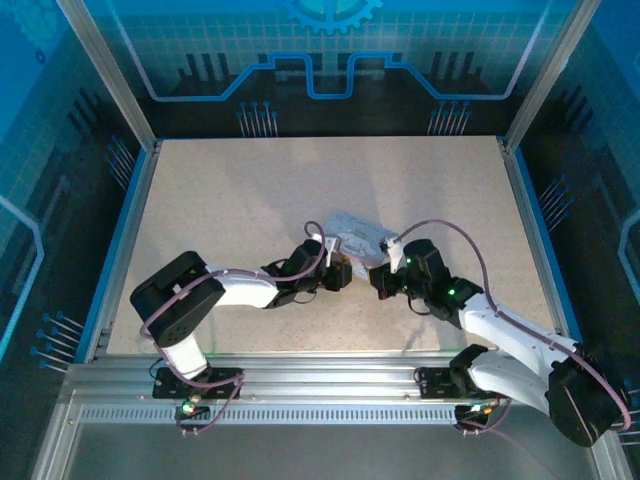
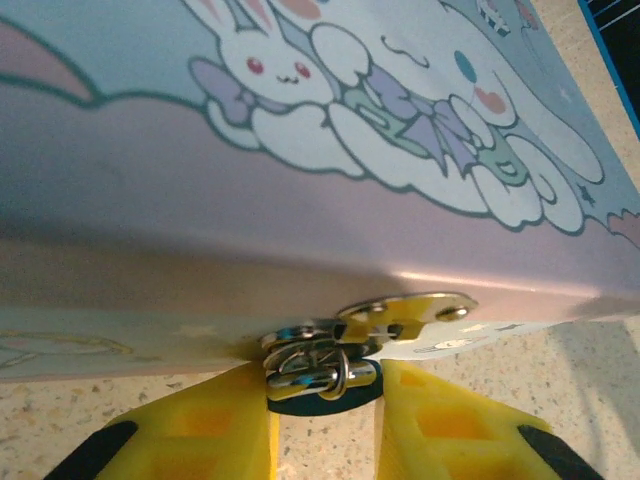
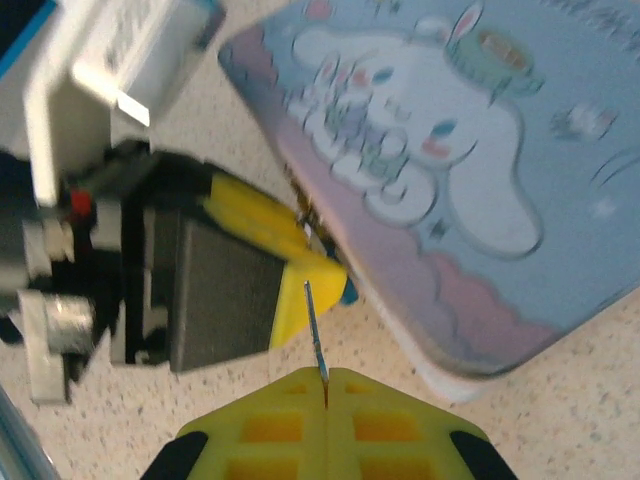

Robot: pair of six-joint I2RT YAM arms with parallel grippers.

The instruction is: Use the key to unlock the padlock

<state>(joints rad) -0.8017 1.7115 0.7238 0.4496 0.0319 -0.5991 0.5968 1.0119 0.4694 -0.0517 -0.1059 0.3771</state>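
Observation:
The key (image 3: 310,300) is pointing at the yellow finger of my left gripper next to the padlock's base. My right gripper should move back and come in lower, facing the base's end (image 3: 350,292).
The padlock (image 2: 312,372) is a small shiny lock with a dark blue base. It hangs from the hasp on the front side of the pastel tin (image 2: 300,180). My left gripper (image 2: 325,400) has a yellow finger against each side of it, shut on the padlock. The key (image 3: 316,325) is a thin silvery sliver sticking out from between the pressed-together tips of my right gripper (image 3: 327,385). It points at the left gripper's yellow fingers (image 3: 300,270) by the tin's edge and stops a little short of them. In the top view the left gripper (image 1: 340,272) and right gripper (image 1: 378,278) face each other just in front of the tin (image 1: 358,235).
The tin lies flat on the speckled table (image 1: 250,200), near its middle and angled. A metal frame and blue walls (image 1: 120,220) surround the table. Purple cables (image 1: 450,232) loop over both arms.

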